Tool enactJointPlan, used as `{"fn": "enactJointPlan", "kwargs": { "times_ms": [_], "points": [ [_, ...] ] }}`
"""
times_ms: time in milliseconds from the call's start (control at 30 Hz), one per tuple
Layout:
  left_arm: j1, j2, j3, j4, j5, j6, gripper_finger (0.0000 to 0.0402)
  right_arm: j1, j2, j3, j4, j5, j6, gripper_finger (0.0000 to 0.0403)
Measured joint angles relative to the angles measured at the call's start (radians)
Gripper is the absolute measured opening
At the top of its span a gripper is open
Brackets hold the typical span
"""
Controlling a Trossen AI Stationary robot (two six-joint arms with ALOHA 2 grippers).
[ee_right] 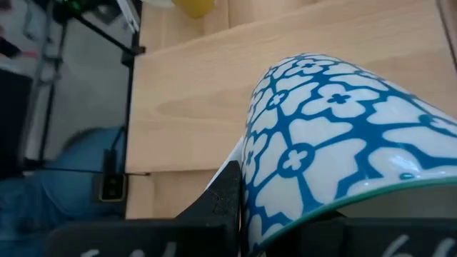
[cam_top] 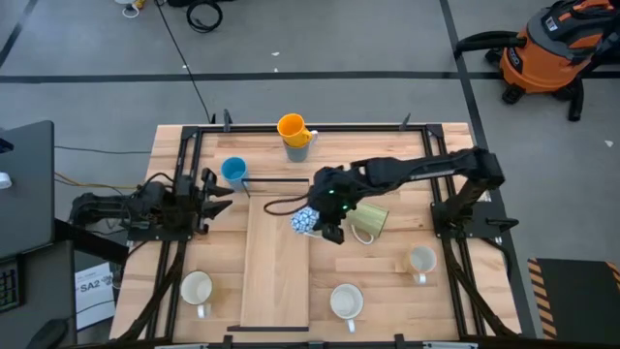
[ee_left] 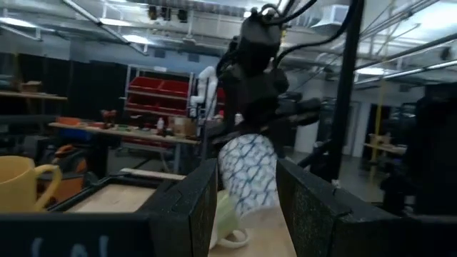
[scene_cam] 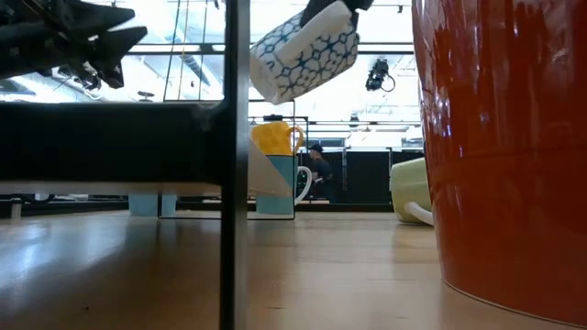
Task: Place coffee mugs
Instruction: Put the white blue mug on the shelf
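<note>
The blue-patterned white mug is hanging at a slant with its base (scene_cam: 265,79) toward my left gripper, so my right gripper should first set it upright next to the pale green mug.
My right gripper (cam_top: 325,221) reaches from the table's right to its middle and is shut on the blue-patterned white mug (cam_top: 304,222), which is lifted high and tilted in the low view (scene_cam: 305,50). The pale green mug (cam_top: 369,221) lies on its side just right of it. An orange mug (cam_top: 292,127) sits on top of a greyish mug (cam_top: 298,148) by the far edge. The bright blue mug (cam_top: 233,172) stands behind my left gripper (cam_top: 221,191), which waits open at the table's left. Three mugs with white insides (cam_top: 197,288) (cam_top: 346,301) (cam_top: 421,259) stand upright near the near edge. My right gripper holds the patterned mug at its rim (ee_right: 357,191), coming from above and the table's right. One dark finger (ee_right: 221,201) lies against the outer wall; the mug hides the other. The mug hangs clear of the table, tilted, with its base toward the table's left (scene_cam: 264,78).
A long wooden board (cam_top: 276,271) runs down the table's middle under the held mug. Black frame rails (cam_top: 184,184) (cam_top: 441,194) border the work area. In the low view a large red-orange rounded object (scene_cam: 504,137) stands close to the camera on the right.
</note>
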Motion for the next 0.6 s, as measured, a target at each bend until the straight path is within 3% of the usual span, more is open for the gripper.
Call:
{"fn": "enactJointPlan", "kwargs": {
  "times_ms": [300,600],
  "points": [
    [-0.087,0.133,0.0,0.12,-0.063,0.035,0.0151,0.001,0.143,0.097,-0.095,-0.003,-0.1,0.0036],
    [-0.103,0.283,0.0,0.128,-0.114,0.034,0.0151,0.002,0.168,0.1,-0.203,-0.004,-0.16,0.0036]
  ]
}}
